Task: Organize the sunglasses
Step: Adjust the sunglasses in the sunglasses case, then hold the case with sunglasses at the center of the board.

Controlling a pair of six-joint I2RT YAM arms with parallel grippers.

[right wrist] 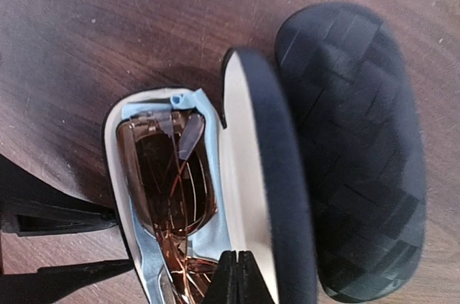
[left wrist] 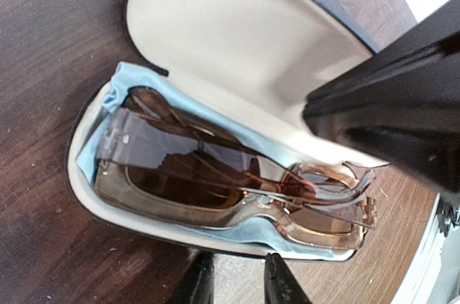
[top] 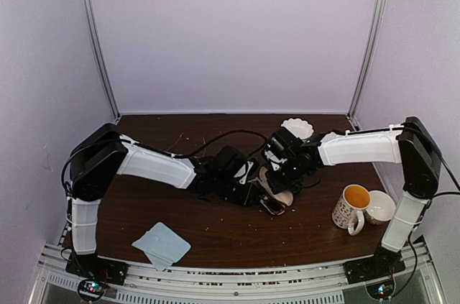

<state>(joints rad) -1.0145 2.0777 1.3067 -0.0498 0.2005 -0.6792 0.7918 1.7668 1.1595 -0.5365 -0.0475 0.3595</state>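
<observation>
My right gripper is at the inner side of the raised lid (right wrist: pixel 246 187), so it should move back out and push the lid closed from the black outer side (right wrist: pixel 286 182).
The sunglasses (left wrist: pixel 215 182), with brown lenses and broad, see-through brown plastic arms, lie folded inside an open black case (left wrist: pixel 85 196) on a light-blue cloth (left wrist: pixel 123 80). The cream-lined lid (left wrist: pixel 237 38) stands raised behind them. My left gripper (left wrist: pixel 237 284) is at the case's near rim, its fingers apart with only table showing between them. My right gripper (right wrist: pixel 241 272) is shut, with its tips over the case's inner edge where the lid (right wrist: pixel 244 174) meets the sunglasses (right wrist: pixel 169 182). From the top, both grippers meet at the case (top: pixel 277 192) mid-table.
A second black case (right wrist: pixel 352 153) lies closed right beside the open lid. A mug (top: pixel 351 207) and a white bowl (top: pixel 379 205) stand at the right, a white ruffled dish (top: pixel 297 128) at the back, and a light-blue cloth (top: pixel 162 244) at the front left.
</observation>
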